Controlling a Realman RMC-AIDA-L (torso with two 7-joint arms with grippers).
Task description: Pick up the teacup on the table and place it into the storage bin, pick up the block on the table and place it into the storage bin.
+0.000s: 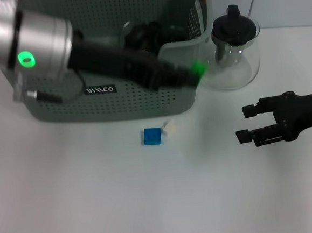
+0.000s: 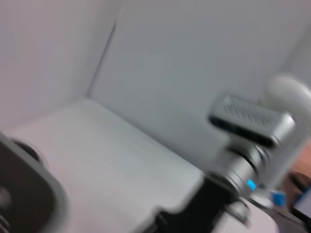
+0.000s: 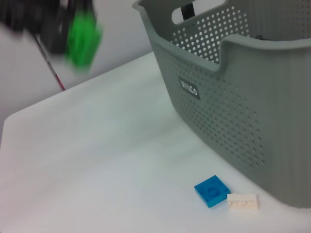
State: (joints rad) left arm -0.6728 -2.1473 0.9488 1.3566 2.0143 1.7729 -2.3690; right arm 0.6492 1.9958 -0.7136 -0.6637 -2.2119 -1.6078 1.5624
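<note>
The green block [image 1: 198,68] is hanging high by the storage bin's opening. My left gripper should next carry the block inward until it is above the bin's bottom [image 1: 103,33].
My left arm reaches across the front of the grey-green storage bin [image 1: 117,100], and my left gripper [image 1: 195,75] is shut on a green block [image 1: 198,68] near the bin's right front corner. The right wrist view shows that green block [image 3: 82,41] held high beside the bin [image 3: 233,97]. A blue block [image 1: 151,136] and a small white block [image 1: 170,127] lie on the table in front of the bin; they also show as the blue block [image 3: 212,190] and white block [image 3: 242,201]. My right gripper [image 1: 247,123] hovers open at the right. Dark things lie inside the bin; I cannot make out the teacup.
A glass teapot [image 1: 236,48] with a black lid stands just right of the bin, behind my right gripper. White table stretches in front of the blocks. The left wrist view shows only the wall, the table, the edge of the bin and part of the robot's body.
</note>
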